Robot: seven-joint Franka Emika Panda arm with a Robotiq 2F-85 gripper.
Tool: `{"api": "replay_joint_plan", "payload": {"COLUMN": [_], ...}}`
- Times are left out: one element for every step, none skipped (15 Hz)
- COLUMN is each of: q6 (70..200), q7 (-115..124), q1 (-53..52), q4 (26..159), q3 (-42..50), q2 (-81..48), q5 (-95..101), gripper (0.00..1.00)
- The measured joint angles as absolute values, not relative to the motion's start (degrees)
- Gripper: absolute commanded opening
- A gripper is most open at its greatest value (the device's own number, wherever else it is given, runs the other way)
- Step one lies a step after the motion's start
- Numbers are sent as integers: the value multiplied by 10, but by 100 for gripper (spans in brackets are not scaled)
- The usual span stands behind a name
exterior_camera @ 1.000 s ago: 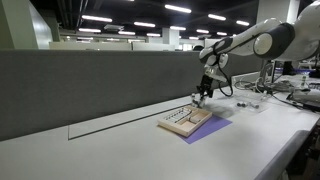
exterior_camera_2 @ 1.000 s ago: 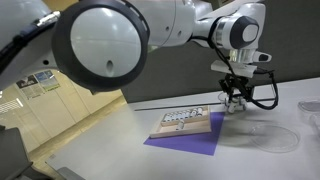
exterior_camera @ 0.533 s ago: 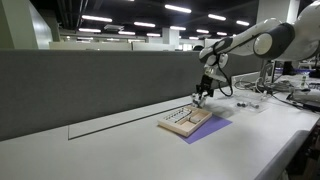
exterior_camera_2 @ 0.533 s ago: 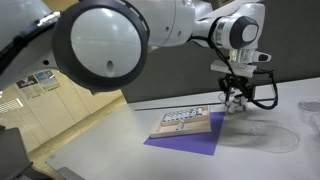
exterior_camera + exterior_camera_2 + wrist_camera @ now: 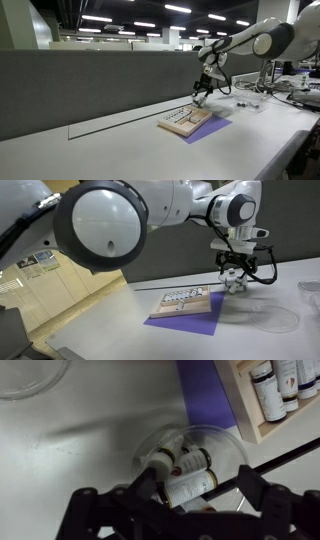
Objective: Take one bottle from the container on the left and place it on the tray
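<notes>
The bottles in the clear round dish (image 5: pixel 190 487) lie almost in line with my gripper's spread, so I should move up and turn the fingers across a bottle (image 5: pixel 192 461) before I close them.
My gripper (image 5: pixel 195 486) is open, its dark fingers (image 5: pixel 137 488) spread wide to either side of a clear round dish (image 5: pixel 228 442). Several small bottles (image 5: pixel 186 488) with white labels lie in that dish, straight below the jaws. In both exterior views the gripper (image 5: pixel 200 97) (image 5: pixel 235 278) hangs just past the far end of the purple mat (image 5: pixel 186 324). The container (image 5: pixel 177 121) (image 5: pixel 181 298) (image 5: pixel 251 408), a pale wooden rack with rows of little bottles, rests on that mat. The plain tan tray (image 5: pixel 201 116) lies beside it, off to the gripper's side.
A second clear dish (image 5: pixel 28 374) sits on the white table beyond the first. A grey partition wall (image 5: pixel 90 85) runs along the table's back. Cables and lab gear (image 5: pixel 285 88) crowd the far end of the table.
The jaws have spread from shut to wide open above the clear dish. The arm has hardly moved.
</notes>
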State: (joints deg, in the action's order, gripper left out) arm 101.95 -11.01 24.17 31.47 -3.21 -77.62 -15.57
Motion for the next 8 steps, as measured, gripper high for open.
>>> {"api": "replay_joint_plan", "payload": {"q6": [1027, 1033, 1042, 1051, 1057, 1061, 1061, 1060], "q7": [-125, -143, -164, -185, -206, -229, -251, -276], "q1": [240, 238, 237, 235, 233, 231, 230, 229], "q4": [314, 314, 314, 314, 314, 313, 313, 312], "q3": [-32, -32, -32, -32, -32, -32, -32, -32], "q2": [-777, -777, -778, -778, -779, -779, -779, -779], "q5": [-154, -152, -147, -144, -141, -137, -133, -130], "gripper": [100, 100, 100, 100, 100, 100, 100, 100]}}
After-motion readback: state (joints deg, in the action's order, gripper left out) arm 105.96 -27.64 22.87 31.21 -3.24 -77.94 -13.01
